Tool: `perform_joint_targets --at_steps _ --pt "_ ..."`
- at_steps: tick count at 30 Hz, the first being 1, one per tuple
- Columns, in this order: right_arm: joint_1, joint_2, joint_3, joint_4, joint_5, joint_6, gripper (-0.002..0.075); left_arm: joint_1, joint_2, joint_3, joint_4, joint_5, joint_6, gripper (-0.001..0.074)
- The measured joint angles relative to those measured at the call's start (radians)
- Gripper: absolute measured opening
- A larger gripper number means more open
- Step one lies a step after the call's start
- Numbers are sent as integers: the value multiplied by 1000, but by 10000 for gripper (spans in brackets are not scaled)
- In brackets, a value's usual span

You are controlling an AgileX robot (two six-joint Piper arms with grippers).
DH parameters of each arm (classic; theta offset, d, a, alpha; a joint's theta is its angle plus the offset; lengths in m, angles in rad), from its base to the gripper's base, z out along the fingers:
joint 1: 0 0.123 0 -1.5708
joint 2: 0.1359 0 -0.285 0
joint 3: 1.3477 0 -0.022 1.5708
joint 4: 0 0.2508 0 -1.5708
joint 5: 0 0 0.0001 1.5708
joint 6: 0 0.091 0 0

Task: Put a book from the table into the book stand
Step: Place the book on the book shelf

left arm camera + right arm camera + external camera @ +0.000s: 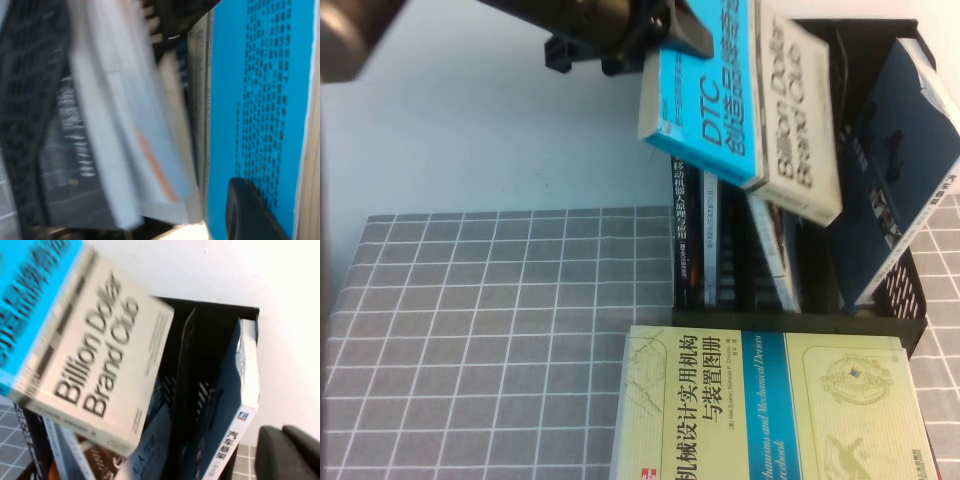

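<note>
The book's grey lower end (802, 198) is over the open middle slot (812, 262). My left gripper should keep moving the book down until it rests inside, then let go.
The book (750, 110), half cyan with "DTC" and half grey with "Billion Dollar Brand Club", hangs tilted in the air over the black book stand (820, 280). My left gripper (675, 45) is shut on the book's cyan end. In the left wrist view one dark finger (248, 214) presses on the cyan cover (255, 100). In the right wrist view the book (90, 350) is above the stand's slots (210, 340). My right gripper (282, 452) is shut and empty, beside the stand's right end; it is out of the high view.
A dark navy book (900, 170) leans in the stand's right slot, and other books (695, 240) stand in the left slots. A pale yellow-green book (760, 410) lies on the grey grid table (500, 330) in front of the stand.
</note>
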Motion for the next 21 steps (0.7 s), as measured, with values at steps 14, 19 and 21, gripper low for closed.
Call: perform_joint_targets --at_steps 14,19,21 --pt "0 0 0 0 36 -6 -2 -236 157 -233 561 70 -246 183" --pt "0 0 0 0 77 -6 -2 -284 183 -236 640 46 -278 183" --pt "0 0 0 0 91 -6 -2 -288 200 -236 640 38 -281 183"
